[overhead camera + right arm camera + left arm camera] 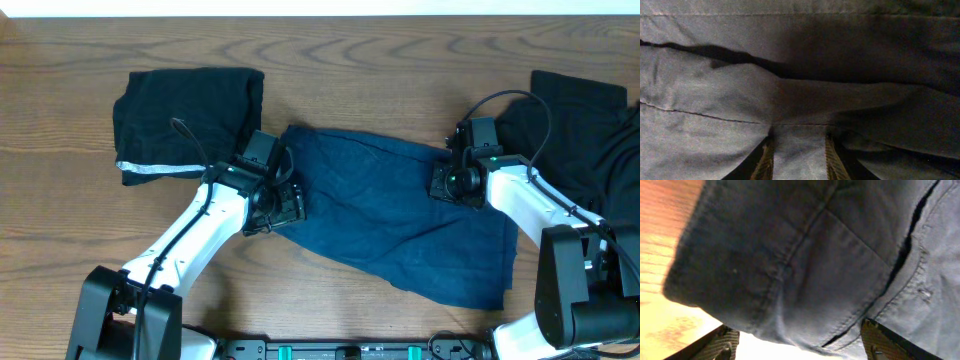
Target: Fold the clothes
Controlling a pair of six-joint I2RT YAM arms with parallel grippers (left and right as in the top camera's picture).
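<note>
I should reach my left gripper farther onto the garment and close it before lifting, because the navy garment's hem lies loose at its open fingers.
A navy-blue garment lies spread across the middle of the table, one of the clothes. My left gripper stands over its left edge. In the left wrist view the left gripper is open, its fingers far apart, and the seamed hem of the navy cloth lies loose between them. My right gripper sits on the garment's upper right part. In the right wrist view the right gripper is part open around a raised fold of the navy cloth.
A black piece with a white edge strip lies folded at the back left, just behind the left arm. Another dark heap lies at the back right, partly under the right arm. Bare wood shows at the left front.
</note>
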